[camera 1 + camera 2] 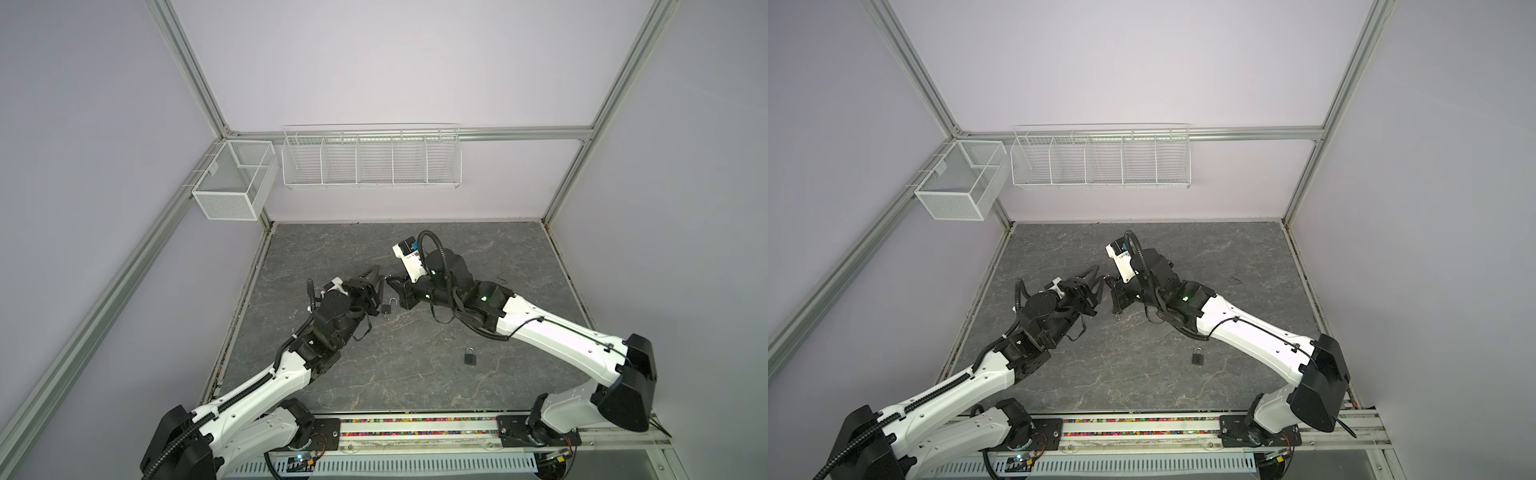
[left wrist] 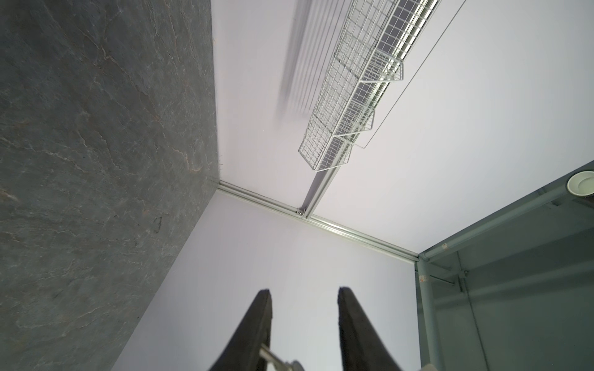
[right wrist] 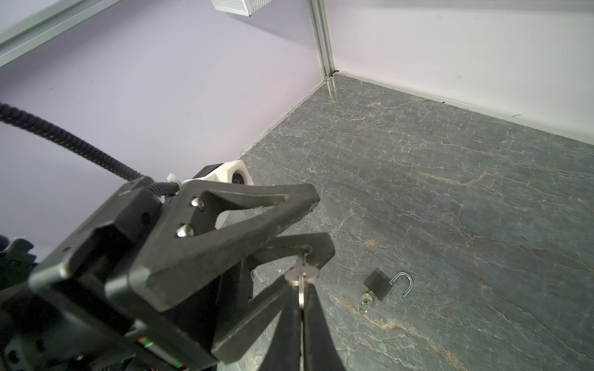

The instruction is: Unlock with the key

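Note:
My right gripper has the key's head (image 3: 301, 274) lying crosswise at the ends of its fingers, so my left gripper should hold the key's tip while my right gripper opens and grips the key's head squarely.
A small black padlock (image 3: 378, 284) lies on the stone table with its silver shackle (image 3: 403, 282) swung open and a key with a ring (image 3: 366, 300) in its base; in a top view the padlock (image 1: 387, 308) lies just below the two grippers. My right gripper (image 3: 302, 286) is shut on a second silver key (image 3: 301, 275), held edge-on above the table. The key's tip reaches the lower finger (image 3: 299, 249) of my left gripper (image 2: 303, 290). That gripper's fingers stand apart, empty at the tips, with a silver shaft (image 2: 271, 356) showing near their base. Both grippers (image 1: 376, 273) (image 1: 390, 283) meet mid-table.
Another black padlock (image 1: 470, 356), shackle closed, stands at the front right of the table, also visible in the other top view (image 1: 1198, 356). A white wire rack (image 1: 372, 160) hangs on the back wall and a mesh basket (image 1: 232, 183) on the left rail. Walls enclose three sides.

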### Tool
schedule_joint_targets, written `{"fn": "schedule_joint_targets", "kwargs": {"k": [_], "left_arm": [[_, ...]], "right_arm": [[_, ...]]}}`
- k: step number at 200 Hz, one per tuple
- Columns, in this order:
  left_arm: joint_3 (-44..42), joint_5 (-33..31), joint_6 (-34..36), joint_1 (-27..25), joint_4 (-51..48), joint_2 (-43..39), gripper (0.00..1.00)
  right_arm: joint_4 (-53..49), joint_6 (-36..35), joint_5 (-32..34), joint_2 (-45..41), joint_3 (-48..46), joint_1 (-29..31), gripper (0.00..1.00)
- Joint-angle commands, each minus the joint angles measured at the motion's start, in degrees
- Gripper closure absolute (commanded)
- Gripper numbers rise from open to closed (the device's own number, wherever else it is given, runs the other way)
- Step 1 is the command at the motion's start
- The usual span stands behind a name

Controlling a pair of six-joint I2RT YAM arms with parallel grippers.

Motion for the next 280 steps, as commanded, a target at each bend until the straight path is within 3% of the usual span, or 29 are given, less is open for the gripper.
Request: {"fn": "schedule_joint_targets", "kwargs": {"k": [1, 25, 50, 105, 118, 136, 171, 195, 217, 233, 258, 280], "left_arm": [[-0.72, -0.99, -0.86, -0.2, 0.46, -0.33, 0.74], [-0.65, -0.82, -0.79, -0.22, 0.84, -0.17, 0.87], [-0.34, -0.7, -0.61, -0.22, 0.8, -0.09, 0.94], [0.07, -0.9, -0.05, -0.22, 0.89, 0.04, 1.0], [0.42, -0.64, 0.73, -0.22, 1.05, 0.33, 1.0], [1.59, -0.52, 3.79, -0.22, 1.57, 0.84, 1.0], [6.05, 1.64, 18.97, 0.94, -1.94, 0.59, 1.0], [9.59, 3.24, 34.67, 1.36, -6.93, 0.42, 1.0], [13.68, 4.93, 51.74, 1.36, -12.73, 1.62, 1.0], [13.04, 7.74, 61.93, 1.28, -9.61, 2.2, 1.0], [14.16, 15.15, 73.24, 0.95, -7.38, 4.92, 1.0], [14.95, 20.32, 77.58, -0.11, -3.73, 7.74, 1.0]], "right_arm": [[1.36, -1.48, 0.94, -2.42, -1.48, -0.02, 0.93], [0.66, -1.81, 0.5, -2.04, -0.87, 0.04, 0.93], [1.09, -1.87, 0.09, -1.96, -0.87, 0.0, 0.94], [0.18, -2.77, 0.0, -2.73, -0.88, 0.01, 0.92], [-0.13, -2.61, 0.2, -3.29, -1.03, -0.12, 0.82], [-0.77, -2.31, -0.29, -4.3, -1.22, -0.47, 0.54], [-3.56, -0.99, -3.0, -8.89, -3.22, -1.64, 0.37], [-5.33, 2.64, -8.38, -13.22, -6.06, -4.41, 0.3], [-6.96, 6.45, -16.24, -16.2, -8.71, -8.21, 0.28], [-6.5, 9.16, -20.08, -18.87, -11.44, -10.76, 0.27], [-2.62, 15.17, -26.73, -21.65, -15.69, -15.73, 0.25], [4.17, 19.45, -32.22, -22.41, -18.54, -18.99, 0.28]]}}
